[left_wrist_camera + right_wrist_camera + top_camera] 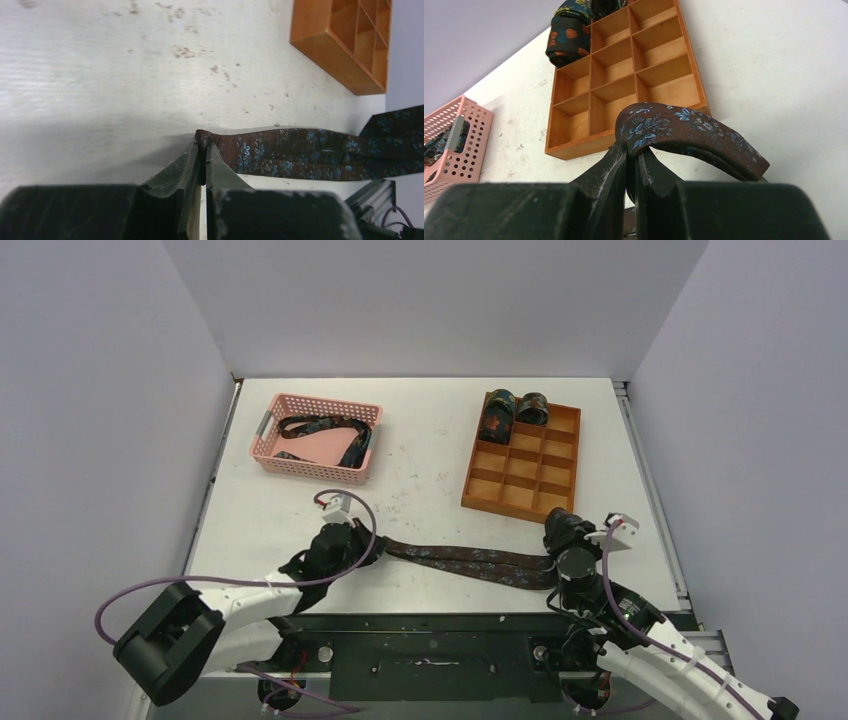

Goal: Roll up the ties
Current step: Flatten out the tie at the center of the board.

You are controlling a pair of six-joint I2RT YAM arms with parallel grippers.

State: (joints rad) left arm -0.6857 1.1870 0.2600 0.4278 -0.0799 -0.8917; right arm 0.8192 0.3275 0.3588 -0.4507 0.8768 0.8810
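Observation:
The doubled tie spreads slack near my right gripper, so my left gripper should draw the tie's other end away and stretch the tie straight before rolling.
A dark brown tie with small blue flowers lies doubled across the table's near edge between both arms. My left gripper is shut on its left end; in the left wrist view the tie runs off to the right. At the other end my right gripper is shut on the tie, whose fabric loops up over the fingertips. Three rolled ties stand in the back cells of the wooden divided tray. Another loose tie lies in the pink basket.
The wooden tray stands just beyond the right gripper, its rolled ties at the far corner. The pink basket is at the back left. Grey walls close in on both sides. Purple cables trail from the arms.

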